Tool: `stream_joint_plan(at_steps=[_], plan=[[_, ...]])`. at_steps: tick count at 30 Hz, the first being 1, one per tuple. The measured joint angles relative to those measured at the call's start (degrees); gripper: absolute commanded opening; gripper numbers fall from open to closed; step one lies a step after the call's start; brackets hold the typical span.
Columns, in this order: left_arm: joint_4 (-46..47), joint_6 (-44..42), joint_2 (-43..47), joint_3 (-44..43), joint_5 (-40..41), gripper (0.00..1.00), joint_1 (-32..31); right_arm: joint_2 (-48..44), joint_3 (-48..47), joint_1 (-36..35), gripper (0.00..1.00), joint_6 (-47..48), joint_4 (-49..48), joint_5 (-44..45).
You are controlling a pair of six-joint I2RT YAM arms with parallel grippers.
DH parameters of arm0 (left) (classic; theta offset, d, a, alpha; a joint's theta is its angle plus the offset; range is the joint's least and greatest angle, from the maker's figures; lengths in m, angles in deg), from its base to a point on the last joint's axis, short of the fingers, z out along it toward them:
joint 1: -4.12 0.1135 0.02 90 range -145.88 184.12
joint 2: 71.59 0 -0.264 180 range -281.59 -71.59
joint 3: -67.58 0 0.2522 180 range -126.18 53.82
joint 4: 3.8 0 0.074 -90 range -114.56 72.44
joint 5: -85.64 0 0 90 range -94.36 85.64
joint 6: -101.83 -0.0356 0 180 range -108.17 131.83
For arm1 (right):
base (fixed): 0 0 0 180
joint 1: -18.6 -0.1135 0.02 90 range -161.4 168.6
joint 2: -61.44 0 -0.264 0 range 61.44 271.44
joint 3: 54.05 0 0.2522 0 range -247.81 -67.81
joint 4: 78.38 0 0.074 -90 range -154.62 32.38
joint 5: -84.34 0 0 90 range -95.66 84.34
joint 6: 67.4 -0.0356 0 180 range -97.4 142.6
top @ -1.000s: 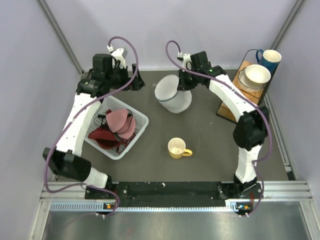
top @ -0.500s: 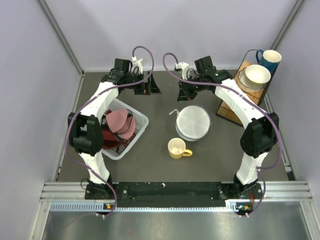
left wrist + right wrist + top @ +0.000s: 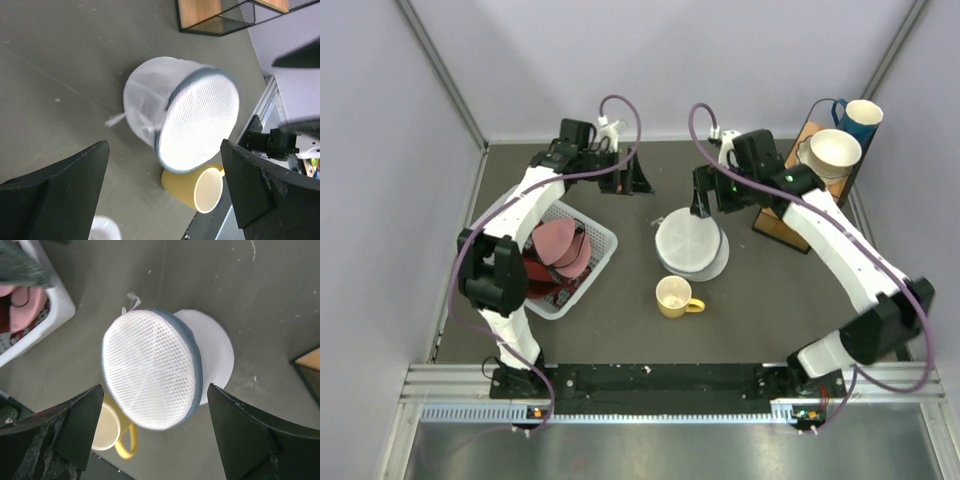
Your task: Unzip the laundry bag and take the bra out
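The laundry bag's white tab [image 3: 658, 221] points toward the robot's left gripper, but the bag lies away from that gripper, so the robot should bring the bag closer [image 3: 686, 241] and grasp it with the left gripper.
The laundry bag [image 3: 692, 247] is a round white mesh pod with a grey-blue zipper rim, lying on the dark table just behind the yellow mug [image 3: 675, 297]. My right gripper [image 3: 705, 203] hangs open just above its far edge, and the bag [image 3: 150, 370] shows below the spread fingers, untouched. My left gripper [image 3: 636, 183] is open at the back centre, left of the bag [image 3: 185, 117] and apart from it. A pink bra [image 3: 560, 248] lies in the white basket [image 3: 603, 236]. I cannot tell what the bag holds.
The basket, with dark red garments too, stands front left under my left arm. A wooden and wire shelf [image 3: 782, 215] at the back right carries a white bowl [image 3: 834, 150] and a blue mug [image 3: 861, 118]. The mug [image 3: 110, 432] sits close to the bag.
My right gripper has opened and let go of the laundry bag, which now lies flat nearer the mug. My left arm has swung from behind the basket to the back centre.
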Motion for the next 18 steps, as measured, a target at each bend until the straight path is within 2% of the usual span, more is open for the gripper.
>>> stream_joint_plan(at_steps=[7,11,13,14,15,16,17,18], plan=[[-2.8,-3.3,-11.3,-15.2,2.0,0.99,-8.3,-16.0,10.5,-4.4,0.86,-6.6,-0.4,3.1],[-4.1,-5.4,-17.2,-18.8,1.5,0.98,-10.8,-21.4,14.1,-4.4,0.90,-8.8,-0.4,5.7],[-5.8,-6.7,-19.3,-18.8,1.6,0.91,-11.9,-23.0,15.2,-4.4,0.90,-9.7,-0.4,6.6],[-6.8,-7.4,-20.1,-18.8,1.8,0.81,-12.4,-23.6,15.6,-4.4,0.90,-10.3,-0.3,7.0],[-7.6,-7.7,-20.7,-18.8,2.0,0.45,-12.7,-24.0,16.0,-4.4,0.90,-10.8,-0.3,7.2],[-8.6,-8.1,-21.2,-18.8,2.1,0.19,-13.2,-24.3,16.5,-4.4,0.90,-11.3,-0.3,7.5],[-9.4,-8.2,-21.5,-18.8,2.1,0.00,-13.6,-24.5,17.1,-4.4,0.90,-12.2,-0.3,8.0],[-10.0,-8.6,-21.5,-18.8,2.0,0.00,-13.9,-24.5,17.9,-4.4,0.90,-13.1,-0.1,8.8]])
